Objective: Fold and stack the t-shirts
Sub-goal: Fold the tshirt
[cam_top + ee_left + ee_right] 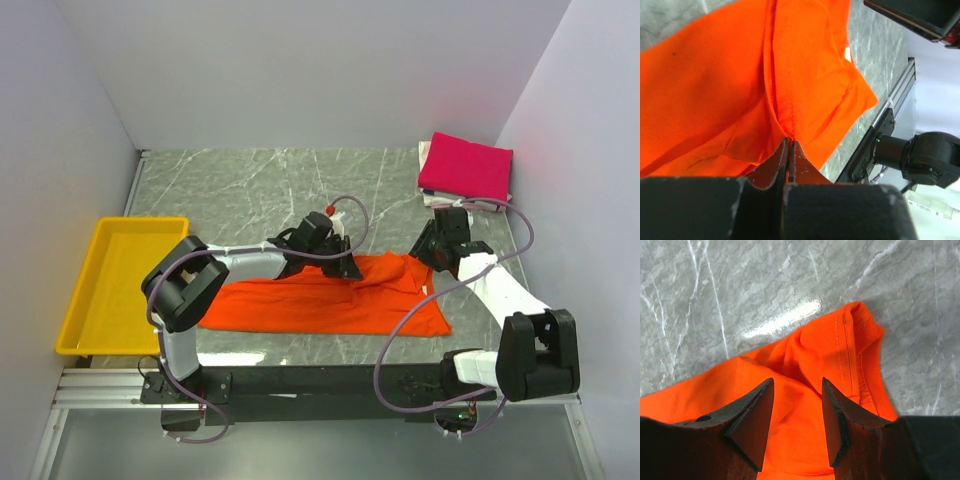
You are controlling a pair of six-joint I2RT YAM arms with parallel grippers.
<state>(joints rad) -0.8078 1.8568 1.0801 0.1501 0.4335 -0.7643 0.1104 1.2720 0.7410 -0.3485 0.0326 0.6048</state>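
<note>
I keep pulling the fold toward the t-shirt's near edge (356,331) with my left gripper until the fold lies flat, because that gripper's fingers pinch the fold's seamed tip (791,135) above the orange t-shirt's body.
The orange t-shirt (330,300) lies spread on the marble table, partly folded, with its far edge bunched. My left gripper (345,268) is shut on a fold of that far edge; in the left wrist view the jaws pinch the orange cloth (790,100) at a seam. My right gripper (437,262) is open just above the shirt's right far corner; in the right wrist view the cloth (805,360) lies between and below the spread fingers. The magenta-pink t-shirt (465,166) lies folded at the far right corner.
A yellow plastic tray (92,318) stands at the left edge of the table. White cloth or paper (430,195) shows under the pink shirt. Grey walls close in the table on three sides. The arms' base rail (300,385) runs along the near edge.
</note>
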